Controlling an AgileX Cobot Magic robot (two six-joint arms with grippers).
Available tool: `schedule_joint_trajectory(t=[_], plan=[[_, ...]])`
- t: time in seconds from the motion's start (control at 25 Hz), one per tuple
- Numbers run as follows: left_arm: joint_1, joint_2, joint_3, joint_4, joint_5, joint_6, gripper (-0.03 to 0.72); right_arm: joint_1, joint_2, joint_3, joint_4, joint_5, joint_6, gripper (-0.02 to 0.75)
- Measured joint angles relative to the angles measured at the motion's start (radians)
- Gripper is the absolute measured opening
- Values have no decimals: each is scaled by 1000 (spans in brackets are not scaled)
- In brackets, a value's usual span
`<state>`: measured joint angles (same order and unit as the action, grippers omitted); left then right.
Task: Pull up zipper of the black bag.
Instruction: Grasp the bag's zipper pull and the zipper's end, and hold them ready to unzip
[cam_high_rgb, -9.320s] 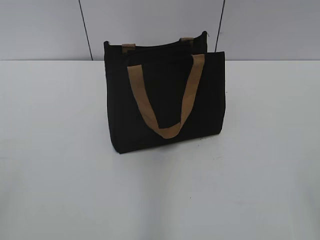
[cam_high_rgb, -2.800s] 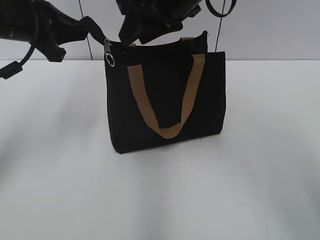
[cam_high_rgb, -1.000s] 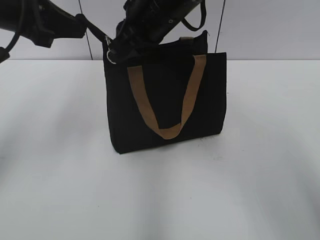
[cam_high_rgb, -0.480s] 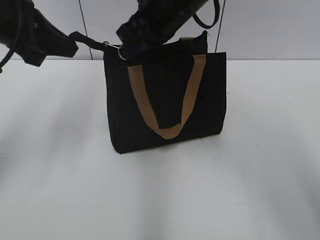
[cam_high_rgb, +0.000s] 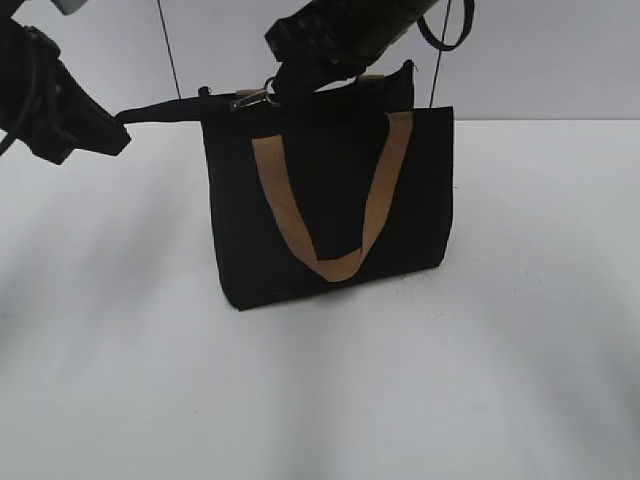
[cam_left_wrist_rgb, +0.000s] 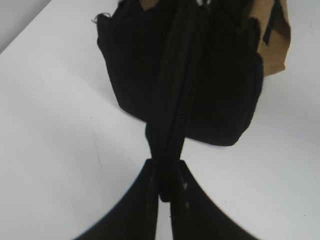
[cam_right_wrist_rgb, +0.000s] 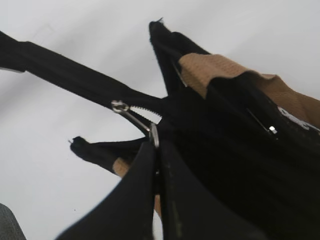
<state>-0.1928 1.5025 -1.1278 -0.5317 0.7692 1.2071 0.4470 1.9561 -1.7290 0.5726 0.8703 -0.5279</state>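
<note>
The zipper tail (cam_high_rgb: 162, 111) is held tight behind the pull tab by my left gripper, so my right gripper keeps pulling until the tab gets to the bag's opposite end (cam_high_rgb: 396, 92).
The black bag (cam_high_rgb: 330, 200) stands upright on the white table (cam_high_rgb: 320, 380), its tan handle (cam_high_rgb: 330, 262) hanging down the front face. A black zipper tail (cam_high_rgb: 165, 108) sticks out from its top left corner. My left gripper (cam_left_wrist_rgb: 168, 172) is shut on that tail's end and holds it taut to the left. The zipper (cam_left_wrist_rgb: 186, 95) runs along the bag's top. Its silvery pull tab (cam_high_rgb: 255, 96) sits near the left end of the top; it also shows in the right wrist view (cam_right_wrist_rgb: 137, 122). My right gripper (cam_right_wrist_rgb: 156, 150) is shut on the pull's ring.
A grey panelled wall (cam_high_rgb: 540, 50) rises behind the table's far edge. The left arm (cam_high_rgb: 50, 100) hangs at the upper left and the right arm (cam_high_rgb: 350, 35) above the bag's top.
The zipper pull has moved right along the bag's top with my right gripper. My left gripper has drawn back to the left, stretching the tail out level.
</note>
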Motion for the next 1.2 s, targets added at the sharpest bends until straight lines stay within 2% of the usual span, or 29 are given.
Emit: schedule_joint_trajectory(t=[0.28, 0.64, 0.96, 1.08, 1.12, 1.16, 1.2], plan=[[8, 0, -1, 25, 7, -51, 28, -99, 0, 0, 3, 36, 2, -1], [16, 0, -1, 39, 10, -55, 28, -227, 0, 0, -123, 38, 19, -1], [16, 1, -1, 30, 11, -55, 28, -241, -3, 0, -101, 46, 12, 13], [18, 1, -1, 13, 16, -55, 70, -249, -26, 0, -93, 43, -16, 154], [19, 1, -1, 5, 20, -57, 110, -251, -37, 0, -90, 43, -18, 232], [19, 1, -1, -6, 23, -64, 179, -252, -47, 0, -86, 43, -19, 318], [20, 1, -1, -16, 25, -79, 265, -252, -56, 0, -83, 45, -20, 369]])
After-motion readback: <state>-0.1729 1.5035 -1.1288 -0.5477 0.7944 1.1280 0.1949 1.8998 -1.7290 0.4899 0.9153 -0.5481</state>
